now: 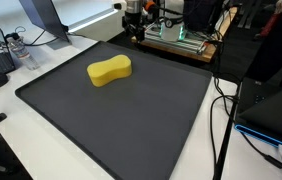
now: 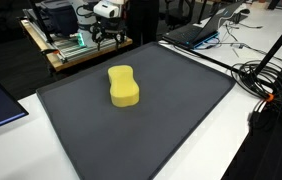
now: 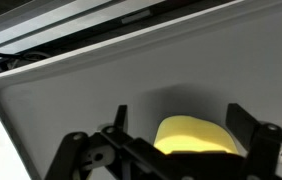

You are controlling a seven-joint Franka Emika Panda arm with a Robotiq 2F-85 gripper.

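The yellow sponge is apart from my open gripper, which hangs by the mat's far edge [image 1: 149, 55], so next my gripper swings back over the mat toward the yellow sponge.
A yellow, peanut-shaped sponge [image 1: 110, 71] [image 2: 123, 86] lies on a large dark grey mat [image 1: 131, 125] [image 2: 171, 115], toward its far half. In both exterior views my gripper [image 1: 133, 27] [image 2: 105, 33] hangs over the mat's far edge, well apart from the sponge. In the wrist view the gripper [image 3: 181, 120] is open, its two dark fingers [image 3: 243, 120] spread wide. The sponge [image 3: 193, 136] shows between them on the mat [image 3: 91, 90], at a distance, and nothing is held.
Behind the mat a wooden bench carries electronics with a green light [image 1: 181, 38] [image 2: 71, 42]. Black cables [image 1: 221, 110] [image 2: 266, 85] run along one side of the mat. A laptop [image 2: 196, 32], a plastic bottle [image 1: 18, 48] and a monitor foot [image 1: 51, 35] stand around it.
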